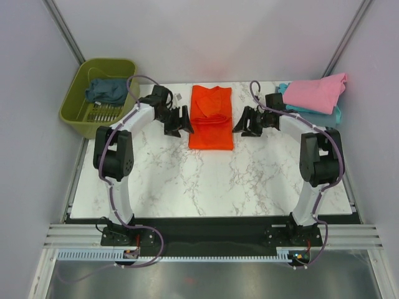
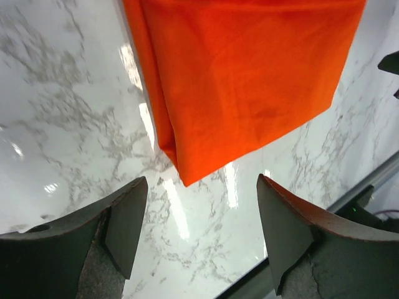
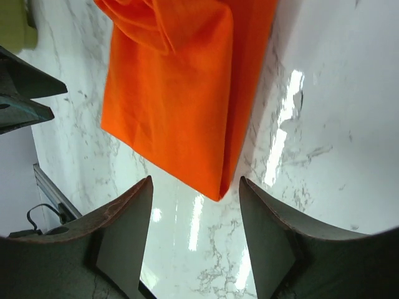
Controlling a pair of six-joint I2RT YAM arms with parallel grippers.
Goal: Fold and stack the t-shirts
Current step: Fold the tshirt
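My right gripper continues to go down, as the orange-red t-shirt's near corner (image 1: 232, 147) points into its open fingers, until the fingers straddle both layers (image 3: 225, 185), and then close.
The orange-red t-shirt (image 1: 211, 117) lies folded into a narrow strip on the marble table (image 1: 206, 180), with its collar end bunched at the far side. My left gripper (image 1: 179, 122) is open and empty just left of the strip; its near left corner (image 2: 187, 177) lies between my open jaws in the left wrist view. My right gripper (image 1: 244, 123) is open and empty just right of the strip; the near right corner (image 3: 219, 193) lies between its jaws. A pink t-shirt (image 1: 317, 92) lies on a light teal one (image 1: 336, 114) at the far right. A dark slate-blue shirt (image 1: 106, 90) lies in the basket.
An olive-green plastic basket (image 1: 76, 112) stands on the table's far left corner. Grey walls enclose the back and sides. The table's black front edge (image 1: 212, 221) runs near the arm bases.
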